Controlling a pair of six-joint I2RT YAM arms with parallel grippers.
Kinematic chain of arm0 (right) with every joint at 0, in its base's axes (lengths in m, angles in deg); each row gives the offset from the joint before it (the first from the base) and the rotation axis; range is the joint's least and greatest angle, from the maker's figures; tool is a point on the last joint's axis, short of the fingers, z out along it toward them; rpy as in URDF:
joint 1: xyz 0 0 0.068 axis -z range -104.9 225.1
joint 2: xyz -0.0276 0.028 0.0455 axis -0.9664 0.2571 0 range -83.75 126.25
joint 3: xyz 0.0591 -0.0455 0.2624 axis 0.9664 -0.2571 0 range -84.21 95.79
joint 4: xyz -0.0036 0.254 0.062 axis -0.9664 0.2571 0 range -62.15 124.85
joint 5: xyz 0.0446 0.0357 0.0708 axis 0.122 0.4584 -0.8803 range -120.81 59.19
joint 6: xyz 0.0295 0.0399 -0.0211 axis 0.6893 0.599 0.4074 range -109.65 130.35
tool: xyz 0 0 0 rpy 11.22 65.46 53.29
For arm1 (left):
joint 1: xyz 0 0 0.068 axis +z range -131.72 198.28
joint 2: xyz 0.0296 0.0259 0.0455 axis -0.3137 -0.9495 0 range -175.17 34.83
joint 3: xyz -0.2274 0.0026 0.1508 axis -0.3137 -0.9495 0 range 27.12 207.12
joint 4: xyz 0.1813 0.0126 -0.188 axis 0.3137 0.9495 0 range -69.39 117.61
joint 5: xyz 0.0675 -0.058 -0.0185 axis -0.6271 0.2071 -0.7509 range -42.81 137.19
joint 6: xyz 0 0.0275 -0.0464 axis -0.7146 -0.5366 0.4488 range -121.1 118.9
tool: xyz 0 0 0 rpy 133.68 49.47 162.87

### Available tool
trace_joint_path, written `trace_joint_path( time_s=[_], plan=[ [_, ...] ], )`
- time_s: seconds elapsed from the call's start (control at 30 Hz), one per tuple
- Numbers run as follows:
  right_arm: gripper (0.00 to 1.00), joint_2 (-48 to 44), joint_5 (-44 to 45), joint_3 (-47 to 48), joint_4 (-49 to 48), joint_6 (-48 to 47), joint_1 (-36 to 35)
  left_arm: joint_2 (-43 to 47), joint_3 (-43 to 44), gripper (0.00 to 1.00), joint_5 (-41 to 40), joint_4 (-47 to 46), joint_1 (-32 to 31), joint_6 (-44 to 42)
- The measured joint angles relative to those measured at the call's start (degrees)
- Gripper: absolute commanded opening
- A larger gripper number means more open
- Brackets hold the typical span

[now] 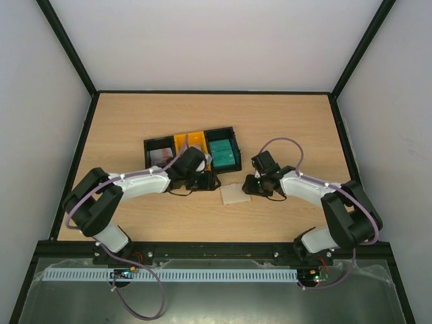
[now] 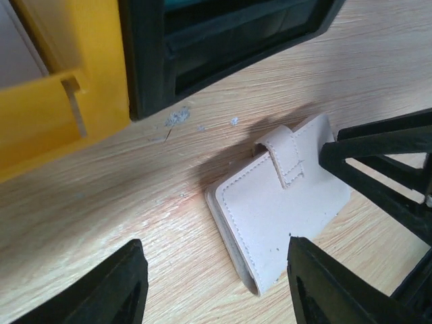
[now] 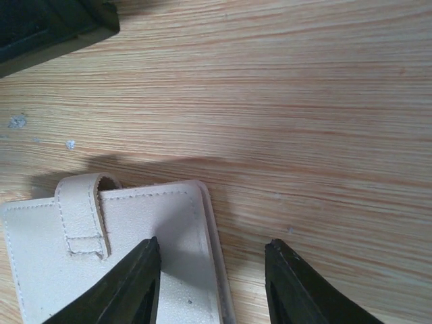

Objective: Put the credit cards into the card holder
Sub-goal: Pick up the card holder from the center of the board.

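Observation:
The card holder lies flat with its snap tab [image 3: 82, 214] fastened, so my right gripper should pick it up by the card holder's edge [image 3: 215, 246] and pass it to my left gripper to be opened.
The beige card holder [image 1: 234, 194] lies shut and flat on the table between both grippers, its snap tab curled over its back edge. In the left wrist view the card holder [image 2: 277, 202] sits ahead of my open left gripper [image 2: 214, 244], with its near corner by the right fingertip. My right gripper [image 3: 214, 244] is open and straddles the right edge of the card holder [image 3: 40, 263], one fingertip over it and one over bare wood. A teal credit card [image 1: 223, 154] lies in the right black tray. A white card with red [image 1: 160, 156] lies in the left black tray.
The joined black-yellow-black trays [image 1: 192, 138] stand just behind the card holder; the left wrist hides part of the yellow one. Close up, the yellow tray [image 2: 47, 101] and a black tray [image 2: 223, 47] are near the left gripper. Side walls enclose the table.

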State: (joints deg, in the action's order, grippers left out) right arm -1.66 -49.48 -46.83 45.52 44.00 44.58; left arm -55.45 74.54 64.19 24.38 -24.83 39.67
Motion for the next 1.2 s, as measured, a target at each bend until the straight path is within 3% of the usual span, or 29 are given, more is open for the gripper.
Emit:
trace_joint_path(
  time_s=[0.27,0.4,0.5,0.7,0.8,0.93,1.2],
  plan=[
    [0.37,0.35,-3.61,-1.05,-3.04,0.35,0.0,-5.18,0.39,0.43,3.08,-1.46,-1.9,0.79],
    [0.33,0.13,-6.84,-2.73,-6.47,1.88,0.02,-7.87,1.07,0.32,4.76,-1.73,-2.4,0.52],
    [0.29,-0.15,-9.31,-4.5,-9.62,3.3,0.02,-9.07,1.57,0.21,5.2,-1.64,-2.71,-0.17],
    [0.16,-1.18,-10.32,-6.51,-11.98,4.39,0.22,-9.81,1.84,0.14,3.74,-0.17,-2.62,-0.98],
    [0.04,-1.86,-10.93,-7.19,-11.67,4.81,0.24,-9.81,2.05,0.14,2.78,0.35,-2.64,-1.42],
    [0.02,-3.06,-11.32,-7.15,-10.82,5.81,0.39,-9.33,2.01,0.17,1.36,0.48,-2.8,-2.12],
    [0.02,-4.98,-12.17,0.0,-1.53,6.86,0.35,0.26,1.27,0.49,-9.75,-0.96,-9.57,-10.91]
  ],
)
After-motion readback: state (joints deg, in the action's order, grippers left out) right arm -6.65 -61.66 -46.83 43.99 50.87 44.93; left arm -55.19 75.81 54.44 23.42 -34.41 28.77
